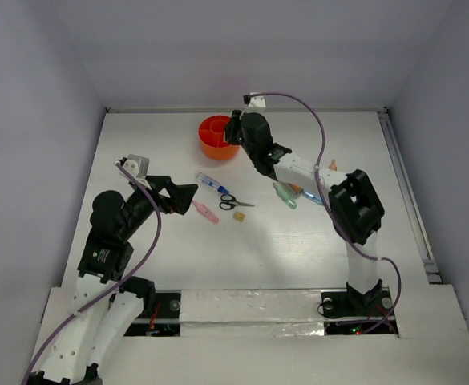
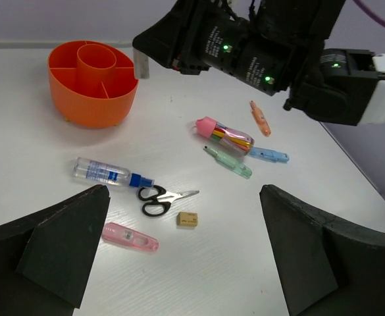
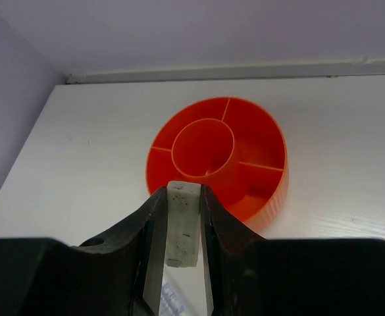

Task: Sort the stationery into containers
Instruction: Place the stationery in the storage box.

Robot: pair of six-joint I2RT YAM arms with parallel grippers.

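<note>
My right gripper should now carry the white eraser block (image 3: 183, 225), now hanging beside an empty outer section of the orange tub (image 3: 248, 191), inward until it clears the tub's rim.
The orange tub (image 1: 206, 138) (image 3: 271, 197) (image 2: 93, 108), with dividers round a central well, stands at the table's far middle. My right gripper (image 1: 234, 132) (image 3: 182, 194) hovers at its near edge, shut on a white speckled eraser block (image 3: 182, 224). My left gripper (image 1: 188, 192) (image 2: 184, 191) hangs open over the loose stationery, holding nothing. Under it lie a blue-and-white tube (image 2: 110, 174), black-handled scissors (image 2: 154, 199), a yellowish eraser (image 2: 188, 220) and a pink piece (image 2: 130, 237).
Farther right lie a green piece (image 2: 228, 162), a pink-capped clear case of coloured sticks (image 2: 224, 134), a blue piece (image 2: 268, 155) and an orange-pink piece (image 2: 261, 118). The right arm (image 1: 298, 168) reaches over them. Walls close the table's back and sides.
</note>
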